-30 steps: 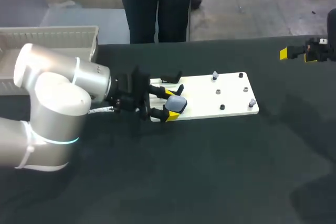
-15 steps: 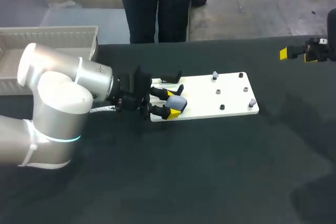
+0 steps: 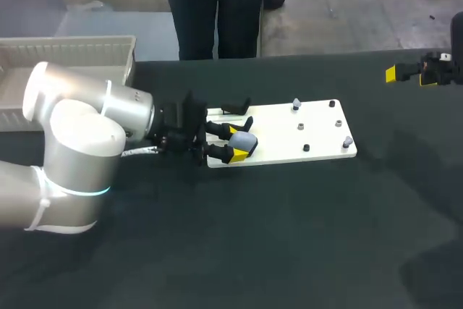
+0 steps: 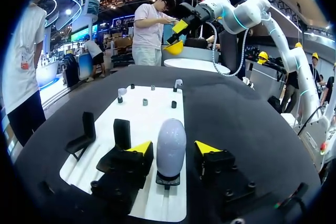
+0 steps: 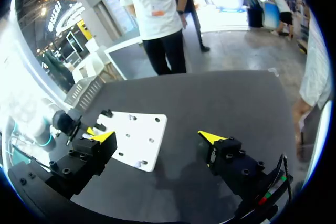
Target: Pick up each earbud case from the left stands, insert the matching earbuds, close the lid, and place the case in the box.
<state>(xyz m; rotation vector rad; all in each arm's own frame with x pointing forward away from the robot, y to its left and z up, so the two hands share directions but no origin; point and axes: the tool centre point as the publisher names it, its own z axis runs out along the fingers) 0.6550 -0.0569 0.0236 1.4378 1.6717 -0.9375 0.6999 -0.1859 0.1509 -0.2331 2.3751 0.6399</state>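
Note:
My gripper will find empty wells inside the closed earbud case when it opens the case, because the matching earbuds sit out on their pegs.
A grey-lilac earbud case stands upright on a small black stand at the near-left end of the white board. My left gripper straddles the case with one yellow tip on each side, and a thin gap shows on both sides, so it is open. From above, the left gripper lies level around the case. Two small earbuds sit on pegs at the board's right end. My right gripper hangs wide open and empty over the far right of the table.
A pale box sits at the far left edge. Bare black stands rise on the board beside my left gripper. Small dark pegs dot the board. Dark tabletop stretches in front.
My left gripper's fingers have drawn in towards the earbud case from both sides. The left arm crept slightly forward. The right arm has not moved.

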